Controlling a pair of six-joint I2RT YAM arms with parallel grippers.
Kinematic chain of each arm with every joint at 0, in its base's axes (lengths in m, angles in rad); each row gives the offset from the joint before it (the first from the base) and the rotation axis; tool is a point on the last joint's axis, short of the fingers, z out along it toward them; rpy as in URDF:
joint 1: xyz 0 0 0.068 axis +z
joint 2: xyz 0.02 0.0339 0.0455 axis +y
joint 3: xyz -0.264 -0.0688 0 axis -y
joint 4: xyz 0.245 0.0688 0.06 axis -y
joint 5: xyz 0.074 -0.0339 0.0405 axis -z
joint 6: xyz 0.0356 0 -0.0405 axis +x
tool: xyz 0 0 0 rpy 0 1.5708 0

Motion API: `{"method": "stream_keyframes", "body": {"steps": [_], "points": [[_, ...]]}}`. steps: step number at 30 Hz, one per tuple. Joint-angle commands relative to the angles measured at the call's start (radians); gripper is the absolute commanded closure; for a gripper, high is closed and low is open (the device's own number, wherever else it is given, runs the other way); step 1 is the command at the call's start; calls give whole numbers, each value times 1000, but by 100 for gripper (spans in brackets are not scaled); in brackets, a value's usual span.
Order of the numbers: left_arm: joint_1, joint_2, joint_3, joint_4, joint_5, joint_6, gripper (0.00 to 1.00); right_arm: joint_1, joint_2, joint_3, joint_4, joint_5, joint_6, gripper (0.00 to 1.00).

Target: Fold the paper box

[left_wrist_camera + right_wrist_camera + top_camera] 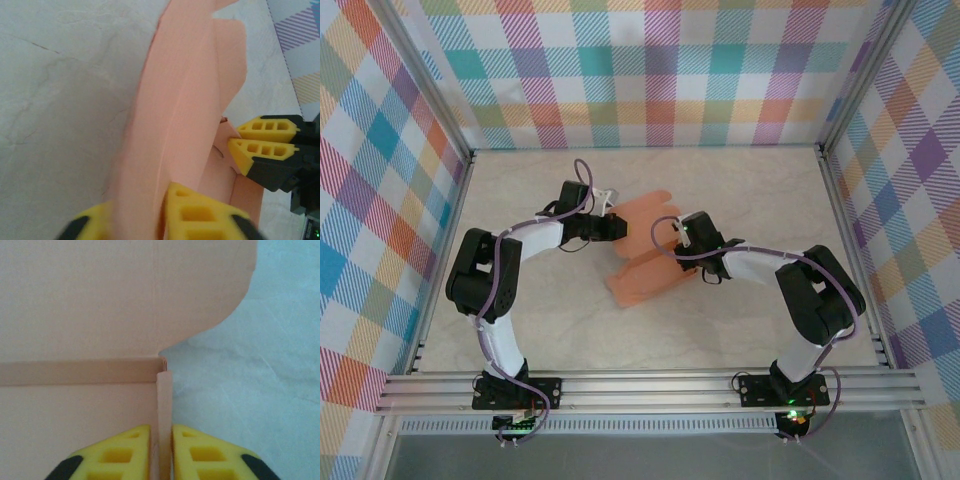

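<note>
The paper box point(648, 276) lies at a slant between the robot's grippers, so the left gripper should grip the raised panel point(136, 122) by its edge and turn the box square before folding.
The paper box point(642, 270) is a salmon-orange card, partly folded, lying mid-table between both arms. My left gripper point(616, 227) reaches in from the left and is shut on a raised panel of the paper box point(185, 100); the card runs up between its yellow fingers point(200, 215). My right gripper point(670, 236) comes from the right. Its yellow fingers point(120, 450) sit tight on both sides of a thin upright side wall of the paper box point(100, 300). In the left wrist view the right gripper point(250, 141) shows beside the card.
The pale marbled table point(740, 330) is fenced by metal rails and plaid walls point(650, 70) on three sides. The arm bases point(515, 385) stand at the near edge.
</note>
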Motion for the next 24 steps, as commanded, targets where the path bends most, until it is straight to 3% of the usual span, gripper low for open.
{"method": "stream_keyframes", "body": {"steps": [1,5,6,9,15,24], "points": [[-10,-27,-33,-36,-3,111,97,3,-5,16,-92,-28,-20,77],[-13,-31,-29,-60,-5,152,96,2,-34,32,-125,-59,-22,68],[-13,-31,-29,-66,-2,160,96,2,-42,39,-139,-62,-22,62],[-13,-39,-33,-70,-2,172,95,3,-59,57,-175,-72,-28,61],[-16,-51,-40,-67,-5,179,93,2,-41,74,-215,-75,-25,90],[-21,-105,-80,-7,-47,171,85,2,5,115,-269,-60,-4,100]]}}
